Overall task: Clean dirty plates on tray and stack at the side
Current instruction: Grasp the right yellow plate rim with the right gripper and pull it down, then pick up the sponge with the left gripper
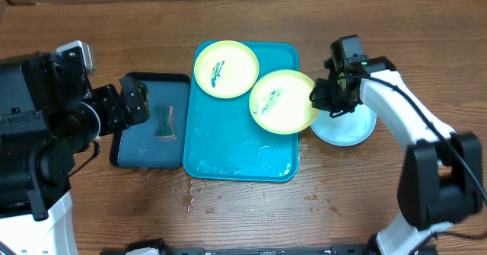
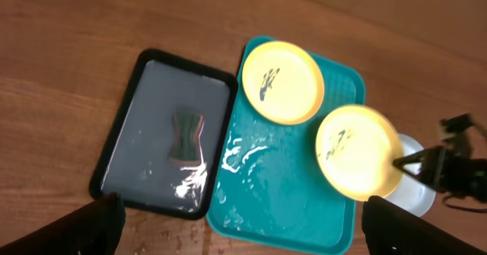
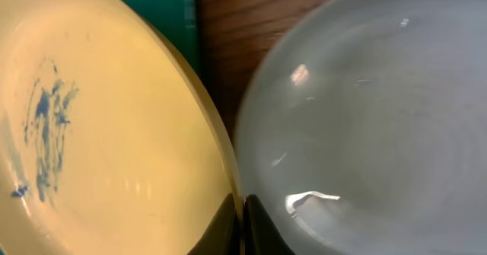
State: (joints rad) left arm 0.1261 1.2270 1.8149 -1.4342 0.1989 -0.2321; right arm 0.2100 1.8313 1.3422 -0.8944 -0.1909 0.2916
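My right gripper pinches the yellow-green plate jutting over the cyan tray's edge [image 1: 297, 103], so I should place it inside the tray [image 1: 237, 138] and steady its rim before wiping it.
The cyan tray [image 1: 228, 145] lies mid-table. One yellow-green plate [image 1: 226, 68] with blue scribbles rests on its far left corner. My right gripper [image 1: 323, 95] is shut on the rim of a second yellow-green plate [image 1: 283, 101], which has scribbles and overhangs the tray's right edge. In the right wrist view the fingers [image 3: 242, 224] pinch that plate's rim [image 3: 114, 133]. The light blue plate [image 1: 346, 125] sits on the table right of the tray, also in the right wrist view [image 3: 365, 133]. My left gripper [image 2: 240, 228] is open and empty, high above the table.
A smaller black tray [image 1: 144, 145] with a dark sponge [image 1: 165, 122] on it sits left of the cyan tray. Water drops lie on the cyan tray and on the wood in front of it [image 1: 190, 202].
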